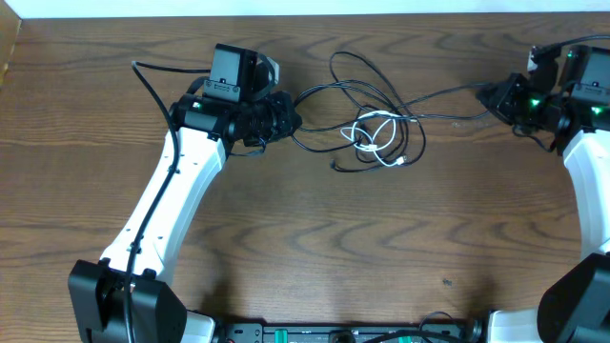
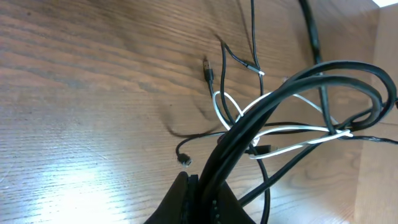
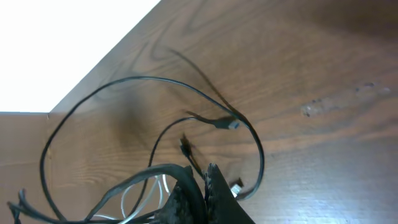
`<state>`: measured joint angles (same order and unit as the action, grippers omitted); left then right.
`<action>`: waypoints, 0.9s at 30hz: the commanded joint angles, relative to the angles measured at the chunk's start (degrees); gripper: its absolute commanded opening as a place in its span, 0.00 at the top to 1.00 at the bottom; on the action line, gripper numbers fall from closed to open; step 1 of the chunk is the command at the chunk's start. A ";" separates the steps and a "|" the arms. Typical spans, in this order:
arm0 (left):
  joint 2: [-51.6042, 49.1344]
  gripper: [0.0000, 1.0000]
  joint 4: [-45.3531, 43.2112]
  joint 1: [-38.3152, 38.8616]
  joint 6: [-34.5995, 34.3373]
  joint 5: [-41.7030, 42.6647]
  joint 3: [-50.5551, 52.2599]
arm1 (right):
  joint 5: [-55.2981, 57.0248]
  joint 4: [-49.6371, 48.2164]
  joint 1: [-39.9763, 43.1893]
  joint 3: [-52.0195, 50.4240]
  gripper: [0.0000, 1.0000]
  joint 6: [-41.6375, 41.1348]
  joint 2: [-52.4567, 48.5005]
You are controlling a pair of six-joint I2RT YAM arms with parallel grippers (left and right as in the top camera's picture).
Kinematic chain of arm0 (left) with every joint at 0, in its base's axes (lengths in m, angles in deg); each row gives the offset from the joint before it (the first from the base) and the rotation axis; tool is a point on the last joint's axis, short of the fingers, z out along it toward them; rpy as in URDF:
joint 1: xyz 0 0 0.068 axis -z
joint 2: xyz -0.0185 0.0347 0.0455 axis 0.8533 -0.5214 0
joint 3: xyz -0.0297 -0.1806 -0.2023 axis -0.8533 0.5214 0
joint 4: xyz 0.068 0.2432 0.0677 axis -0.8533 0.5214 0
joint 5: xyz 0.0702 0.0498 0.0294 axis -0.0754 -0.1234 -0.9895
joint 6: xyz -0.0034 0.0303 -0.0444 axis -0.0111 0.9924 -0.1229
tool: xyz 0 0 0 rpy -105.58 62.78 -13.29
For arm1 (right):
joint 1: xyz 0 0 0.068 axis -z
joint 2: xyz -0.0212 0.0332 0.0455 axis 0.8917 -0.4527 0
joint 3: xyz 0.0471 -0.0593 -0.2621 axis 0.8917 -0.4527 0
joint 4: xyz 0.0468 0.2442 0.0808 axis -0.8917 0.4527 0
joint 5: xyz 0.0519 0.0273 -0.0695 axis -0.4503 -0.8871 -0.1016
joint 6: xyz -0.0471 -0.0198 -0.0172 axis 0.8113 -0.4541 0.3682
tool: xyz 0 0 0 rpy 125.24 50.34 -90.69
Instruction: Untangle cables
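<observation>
I should stretch the black piece of cable [image 1: 452,92] with my right gripper next and then let it go over the clear wood, because my left gripper is holding the tangle's black loops [image 1: 319,95] at the far side.
A loose tangle of black cables [image 1: 381,119] with a short white cable [image 1: 374,145] looped through it hangs between the grippers over the table's back centre. My left gripper [image 1: 291,119] sits at the tangle's left edge, shut on black cable strands [image 2: 280,93] that rise between its jaws [image 2: 204,180] toward the white cable [image 2: 217,107]. Far right, my right gripper [image 1: 486,93] is shut on a black strand stretched from the tangle. In the right wrist view that gripper [image 3: 199,167] pinches the black cable [image 3: 149,78], and the white cable [image 3: 163,185] shows behind it.
Small plug ends lie on the wood near the tangle [image 2: 207,68] [image 2: 184,160] [image 3: 231,124]. The table's back edge [image 3: 106,62] runs close behind the right gripper. The left arm [image 1: 167,205] crosses the table's left half.
</observation>
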<state>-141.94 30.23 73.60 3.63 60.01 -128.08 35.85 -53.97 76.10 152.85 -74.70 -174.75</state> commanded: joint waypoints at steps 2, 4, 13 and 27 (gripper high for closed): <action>0.94 0.92 0.74 -0.59 0.57 -1.95 -0.52 | 5.55 1.40 1.66 0.42 0.99 1.84 1.29; 0.94 0.92 0.76 -0.59 0.57 -1.95 -0.52 | 5.55 2.29 1.64 0.42 0.99 3.04 1.29; 0.94 0.92 1.46 -0.57 1.20 -1.92 -0.52 | 13.42 7.02 1.64 0.42 0.97 5.42 1.29; 0.94 0.92 3.34 -0.57 2.36 -1.92 -0.52 | 12.57 10.10 -2.49 0.42 0.19 7.30 1.29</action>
<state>-141.94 33.26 73.29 4.28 58.43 -128.08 49.03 -43.91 75.62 152.85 -69.33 -174.73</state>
